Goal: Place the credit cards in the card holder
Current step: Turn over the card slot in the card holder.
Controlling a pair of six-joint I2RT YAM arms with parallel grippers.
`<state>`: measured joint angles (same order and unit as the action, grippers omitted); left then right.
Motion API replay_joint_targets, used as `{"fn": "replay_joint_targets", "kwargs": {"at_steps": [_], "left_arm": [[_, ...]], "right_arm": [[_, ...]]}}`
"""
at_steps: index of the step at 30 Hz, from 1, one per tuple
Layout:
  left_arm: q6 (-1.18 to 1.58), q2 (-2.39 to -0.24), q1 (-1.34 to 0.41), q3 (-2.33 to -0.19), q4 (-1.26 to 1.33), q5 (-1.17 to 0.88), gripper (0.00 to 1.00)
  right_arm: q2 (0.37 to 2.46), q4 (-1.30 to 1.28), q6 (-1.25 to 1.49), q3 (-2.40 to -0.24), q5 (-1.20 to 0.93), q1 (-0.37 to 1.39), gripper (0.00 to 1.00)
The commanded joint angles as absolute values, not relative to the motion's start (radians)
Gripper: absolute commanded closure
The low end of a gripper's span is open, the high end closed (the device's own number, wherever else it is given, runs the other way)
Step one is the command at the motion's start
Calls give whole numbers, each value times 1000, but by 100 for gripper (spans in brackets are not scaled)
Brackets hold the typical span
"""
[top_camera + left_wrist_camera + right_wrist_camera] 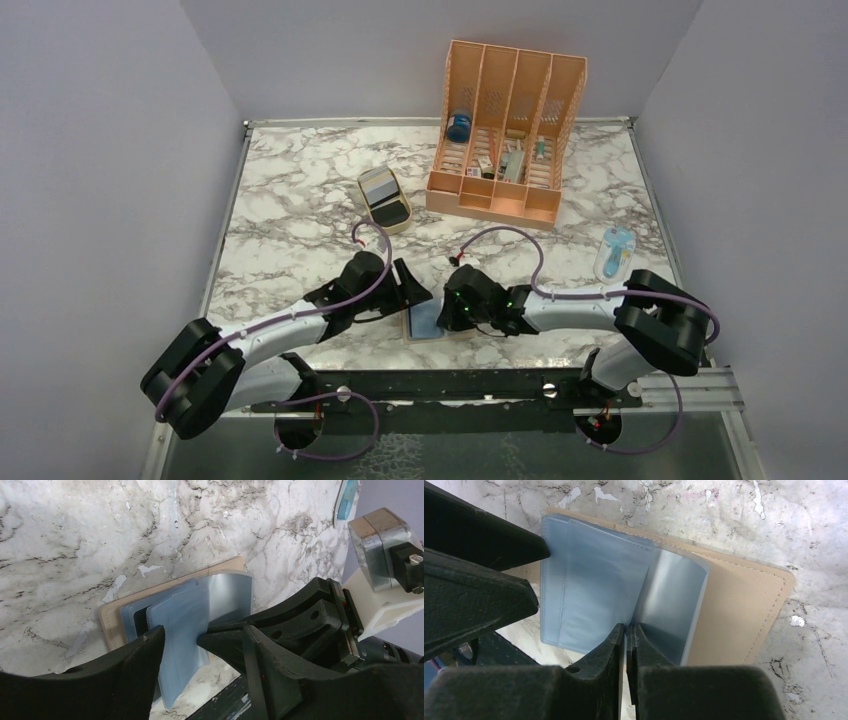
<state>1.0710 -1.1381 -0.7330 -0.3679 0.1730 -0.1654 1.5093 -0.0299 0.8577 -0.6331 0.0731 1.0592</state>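
The light-blue leaf [674, 592] stands half-turned in the robot's right gripper, so next the right gripper lets go and backs away while the left gripper sweeps the leaf over the tan cover [740, 605].
The card holder [424, 322], a tan wallet with light-blue pockets, lies open on the marble between my two grippers. In the right wrist view my right gripper [626, 632] is shut on one thin light-blue pocket leaf [674, 595] and holds it raised off the tan cover [744, 610]. My left gripper [200, 632] stands open astride that leaf [185, 625], not closed on it. A dark shape [141, 621] shows in one pocket. Two credit cards, one silver-grey [378, 184] and one black [391, 212], lie in a tan oval tray farther back.
The tan oval tray [366, 200] sits behind the left arm. A big orange slotted organizer [505, 130] with small items stands at the back. A blue and white object [613, 253] lies near the right edge. The table's front rail is just in front of the card holder.
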Motion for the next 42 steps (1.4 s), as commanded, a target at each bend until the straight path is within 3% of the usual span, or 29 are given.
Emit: {"fn": "replay_joint_targets", "kwargs": {"at_steps": [1, 15, 20, 23, 31, 37, 42], "left_arm": [[1062, -1169, -729, -364, 211, -186, 39], [1106, -1230, -734, -341, 323, -225, 39], [1132, -1234, -755, -357, 366, -247, 39], [1153, -1255, -774, -364, 407, -259, 39], [1167, -1281, -849, -474, 442, -246, 38], [1154, -1402, -897, -539, 443, -228, 39], [1082, -1411, -896, -610, 336, -173, 39]], "right_arm": [[1521, -6, 870, -597, 107, 1064, 94], [1512, 24, 872, -578, 92, 1064, 94], [1478, 1, 865, -592, 88, 1063, 83], [1407, -50, 855, -601, 105, 1064, 73], [1046, -230, 825, -539, 155, 1064, 57], [782, -308, 818, -486, 215, 1063, 55], [730, -329, 810, -502, 218, 1064, 56]]}}
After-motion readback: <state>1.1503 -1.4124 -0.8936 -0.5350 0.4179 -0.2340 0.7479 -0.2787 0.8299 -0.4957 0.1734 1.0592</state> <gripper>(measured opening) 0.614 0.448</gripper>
